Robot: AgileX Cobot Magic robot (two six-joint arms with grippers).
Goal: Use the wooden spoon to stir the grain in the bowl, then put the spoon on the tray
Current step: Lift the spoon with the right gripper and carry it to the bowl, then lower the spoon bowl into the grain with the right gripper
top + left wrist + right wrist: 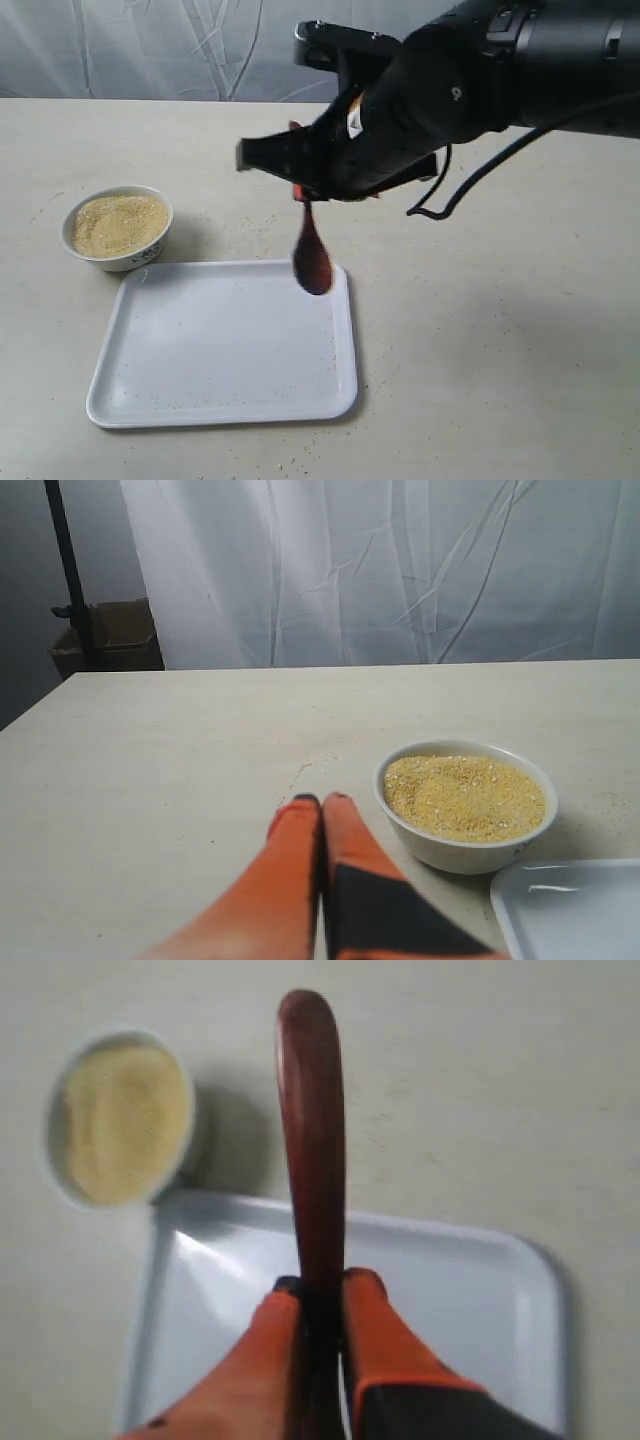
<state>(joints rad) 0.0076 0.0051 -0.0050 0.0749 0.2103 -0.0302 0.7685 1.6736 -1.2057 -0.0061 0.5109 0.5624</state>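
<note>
The spoon's scoop is hanging down and the bowl is open. My right gripper keeps moving the spoon over until the scoop rests in the grain.
My right gripper is shut on the handle of the dark reddish-brown wooden spoon. The spoon hangs scoop-down in the air over the far right edge of the white tray. The small white bowl stands just beyond the tray's far left corner, filled with yellowish grain. My left gripper is shut with nothing between its orange fingers, low over the table beside the bowl; it does not show in the exterior view.
Loose grains lie scattered on the beige table around the tray. A pale curtain hangs behind the table. A dark stand and a cardboard box sit past the table's edge.
</note>
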